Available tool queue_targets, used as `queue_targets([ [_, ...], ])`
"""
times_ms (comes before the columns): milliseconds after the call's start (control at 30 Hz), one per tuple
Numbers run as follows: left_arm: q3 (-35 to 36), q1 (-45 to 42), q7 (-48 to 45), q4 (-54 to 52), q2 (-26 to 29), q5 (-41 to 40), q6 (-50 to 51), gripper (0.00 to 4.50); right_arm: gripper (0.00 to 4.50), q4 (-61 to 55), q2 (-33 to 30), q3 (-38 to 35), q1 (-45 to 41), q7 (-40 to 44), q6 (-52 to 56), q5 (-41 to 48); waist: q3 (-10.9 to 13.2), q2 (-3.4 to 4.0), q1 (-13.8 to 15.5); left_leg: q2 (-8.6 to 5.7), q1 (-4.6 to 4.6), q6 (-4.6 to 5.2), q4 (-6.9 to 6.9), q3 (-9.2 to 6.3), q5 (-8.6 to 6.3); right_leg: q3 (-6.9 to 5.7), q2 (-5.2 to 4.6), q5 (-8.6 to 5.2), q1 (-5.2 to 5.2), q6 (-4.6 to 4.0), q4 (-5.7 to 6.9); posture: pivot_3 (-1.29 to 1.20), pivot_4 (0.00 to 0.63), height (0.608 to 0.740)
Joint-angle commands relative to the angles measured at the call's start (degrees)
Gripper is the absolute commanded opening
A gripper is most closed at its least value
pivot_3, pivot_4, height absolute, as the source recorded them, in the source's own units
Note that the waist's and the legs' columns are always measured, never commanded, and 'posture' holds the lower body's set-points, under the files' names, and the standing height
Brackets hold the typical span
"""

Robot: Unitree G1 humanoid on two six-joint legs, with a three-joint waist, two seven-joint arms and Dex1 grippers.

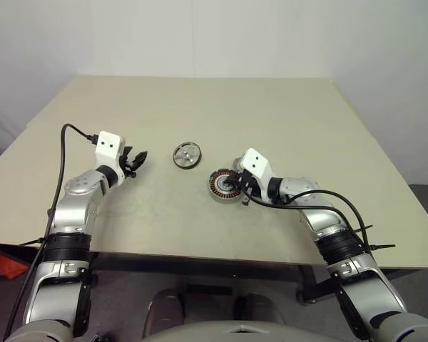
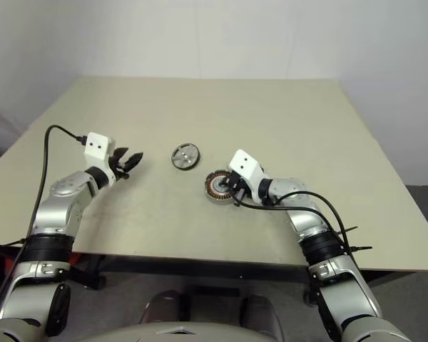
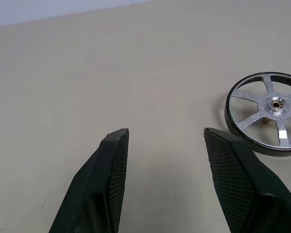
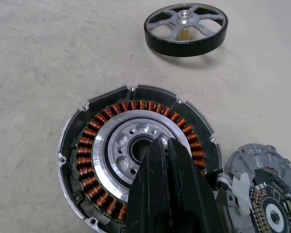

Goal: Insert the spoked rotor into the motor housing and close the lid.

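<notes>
Wide gaps (image 3: 243, 109) lie between the silver spokes, so copper windings will show through the spoked rotor (image 1: 187, 155) when I lower it into the motor housing.
The motor housing (image 4: 110, 120), a dark-rimmed disc with a ring of copper windings, lies flat on the table in front of my right arm. My right gripper (image 4: 161, 142) is shut, its tips over the housing's central hole, holding nothing. The spoked rotor (image 1: 187, 155), a dark ring with silver spokes, lies flat a little beyond and to the left of the housing. A silvery lid (image 4: 262, 167) with a circuit face lies beside the housing, close under my right wrist. My left gripper (image 3: 166, 131) hovers open and empty to the left of the rotor (image 3: 266, 114).
The beige table (image 1: 307, 121) is bare around the parts, with wide room toward the far edge and both sides. A black cable (image 1: 321, 196) runs along my right forearm, and another loops over my left arm.
</notes>
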Motion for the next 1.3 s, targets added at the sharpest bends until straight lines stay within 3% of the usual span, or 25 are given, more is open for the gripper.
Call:
queue_targets([
  [33,0.90,-0.65,0.36,-2.50,0.54,-0.27,-0.68,2.61,0.14,-0.84,-0.12,-0.39,-1.31,-0.18,0.11,0.05,0.00,0.00,0.00,0.00,0.00,0.00,0.00,0.00,0.00,0.00,0.00,0.00,0.01,0.00,0.00,0.00,0.000,0.740],
  [367,0.65,-0.79,0.79,-2.97,-0.65,-0.86,-0.10,2.61,0.14,-3.03,0.34,-2.44,-5.23,-0.77,-0.50,1.64,0.00,0.00,0.00,0.00,-0.02,0.00,0.00,0.00,0.00,0.00,0.00,0.00,-0.01,0.00,0.00,0.00,0.000,0.740],
  [733,-0.13,-0.93,3.51,-5.18,-5.36,-2.13,4.24,2.61,0.14,-0.38,6.15,-5.31,-9.31,-6.16,3.38,3.96,0.01,-0.01,0.05,0.00,-0.04,0.00,0.00,0.00,0.00,0.00,0.00,0.00,-0.02,0.00,-0.01,0.00,0.000,0.740],
  [1267,-1.51,-16.28,11.02,15.12,-14.51,0.12,8.87,2.61,0.14,-1.75,5.71,-5.37,-8.66,-6.11,4.39,3.65,0.03,-0.05,0.24,-0.02,-0.11,-0.04,0.00,-0.02,0.03,0.00,0.01,0.00,-0.06,0.00,-0.05,0.00,0.000,0.740],
  [1300,-1.58,-16.82,11.07,15.98,-14.52,0.29,9.05,2.96,0.00,-1.85,5.68,-5.39,-8.62,-6.16,4.43,3.64,0.03,-0.05,0.24,-0.02,-0.11,-0.02,-0.01,-0.02,0.02,-0.01,0.01,0.00,-0.07,0.00,-0.05,0.00,0.000,0.740],
])
